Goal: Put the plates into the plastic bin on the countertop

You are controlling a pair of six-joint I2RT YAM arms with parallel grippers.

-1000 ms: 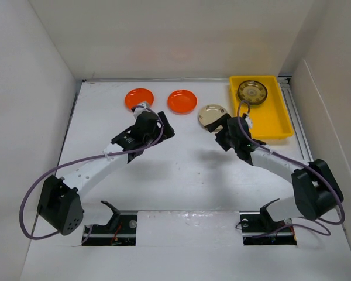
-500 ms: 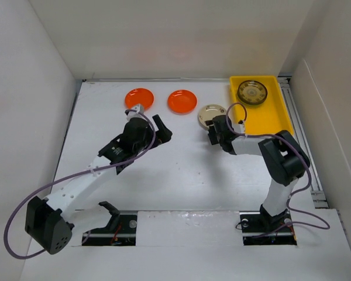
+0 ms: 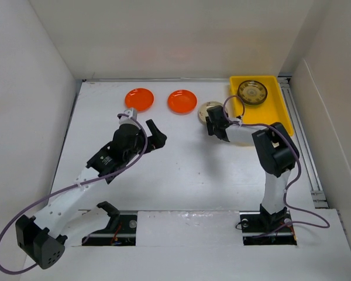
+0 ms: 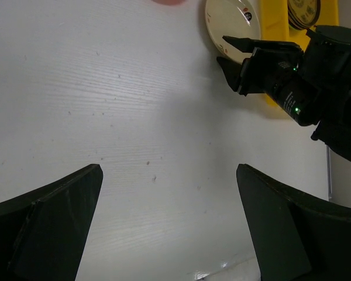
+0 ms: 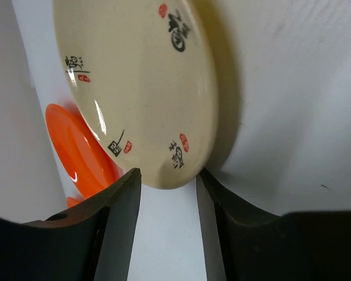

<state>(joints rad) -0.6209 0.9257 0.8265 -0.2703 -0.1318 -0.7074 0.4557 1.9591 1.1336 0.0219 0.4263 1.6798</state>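
Observation:
My right gripper's fingers reach too little of the cream plate's near rim point(image 5: 171, 185), so I should open them and reach farther over the cream plate point(image 5: 174, 157) before I lift.
A cream plate point(image 3: 209, 109) with small black and red marks lies on the white countertop point(image 3: 181, 170), just left of the yellow plastic bin point(image 3: 268, 122). A brown-gold patterned plate point(image 3: 251, 92) lies in the bin's far end. Two orange plates point(image 3: 139, 98) point(image 3: 182, 101) lie at the back. My right gripper point(image 3: 212, 120) is at the cream plate's near rim. In the right wrist view its jaws stand open around that rim point(image 5: 164, 178), one finger point(image 5: 120, 216) on each side. My left gripper point(image 3: 155, 139) is open and empty over bare countertop point(image 4: 164, 117). The other plates are in view.
White walls enclose the countertop on the left, back and right. A metal rail point(image 3: 298, 126) runs along the right edge beside the bin. In the left wrist view the right gripper point(image 4: 237, 55), the cream plate point(image 4: 231, 17) and the bin point(image 4: 269, 23) show.
My right gripper has moved away and left, up to the cream plate's rim, its arm folding upright. My left gripper has drawn back a little toward the near left.

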